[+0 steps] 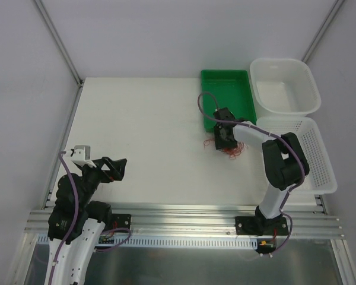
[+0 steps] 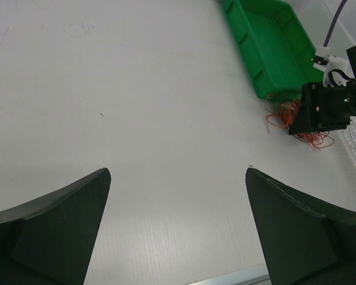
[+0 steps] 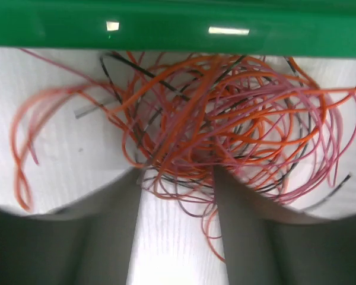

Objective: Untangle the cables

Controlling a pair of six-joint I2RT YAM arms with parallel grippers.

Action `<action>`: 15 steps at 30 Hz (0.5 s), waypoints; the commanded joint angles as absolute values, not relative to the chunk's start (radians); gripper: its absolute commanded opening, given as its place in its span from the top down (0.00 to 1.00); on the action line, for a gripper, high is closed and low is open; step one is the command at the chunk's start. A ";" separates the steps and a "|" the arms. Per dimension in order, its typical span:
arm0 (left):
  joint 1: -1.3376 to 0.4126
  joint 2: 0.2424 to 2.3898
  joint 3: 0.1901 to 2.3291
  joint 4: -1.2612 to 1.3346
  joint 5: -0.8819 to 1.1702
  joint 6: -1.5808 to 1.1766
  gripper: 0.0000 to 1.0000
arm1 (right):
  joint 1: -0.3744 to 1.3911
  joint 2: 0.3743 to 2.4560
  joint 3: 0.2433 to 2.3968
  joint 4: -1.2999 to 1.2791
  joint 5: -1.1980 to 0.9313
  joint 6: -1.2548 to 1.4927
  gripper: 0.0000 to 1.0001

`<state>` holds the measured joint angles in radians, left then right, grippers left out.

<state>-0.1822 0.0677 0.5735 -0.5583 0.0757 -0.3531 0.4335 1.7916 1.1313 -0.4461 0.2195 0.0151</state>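
The cables rest against the green bin (image 1: 209, 135), far from my left gripper, so next my right gripper brings them to the table's middle (image 1: 175, 161) before both grippers pull.
The cables (image 1: 232, 152) are a tangled bundle of thin orange, red-pink and dark wires on the white table, just in front of the green bin (image 1: 209, 101). My right gripper (image 1: 224, 139) is low over the bundle. In the right wrist view the tangle (image 3: 225, 107) fills the middle, and my right gripper (image 3: 177, 171) is open with loops of wire lying between its fingertips and white table showing in the gap. My left gripper (image 1: 115, 168) is open and empty at the near left, far from the cables (image 2: 283, 116); its jaws (image 2: 178, 172) stand wide apart.
The green bin's near wall (image 3: 166, 24) is right behind the tangle. A white tub (image 1: 312, 89) stands at the back right and a white mesh basket (image 1: 321, 155) lies along the right edge. A metal rail (image 1: 178, 215) runs along the near edge.
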 commanded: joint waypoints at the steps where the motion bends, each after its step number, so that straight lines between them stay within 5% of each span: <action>1: -0.183 0.084 0.568 -0.534 0.107 -0.350 0.01 | 0.488 1.822 1.160 -0.380 0.215 0.044 0.60; 6: -0.183 0.090 0.563 -0.532 0.115 -0.354 0.01 | 0.593 1.802 1.140 -0.350 0.198 0.052 0.99; 15: -0.183 0.159 0.565 -0.529 0.178 -0.348 0.01 | 0.868 1.740 1.245 -0.382 0.137 0.048 0.99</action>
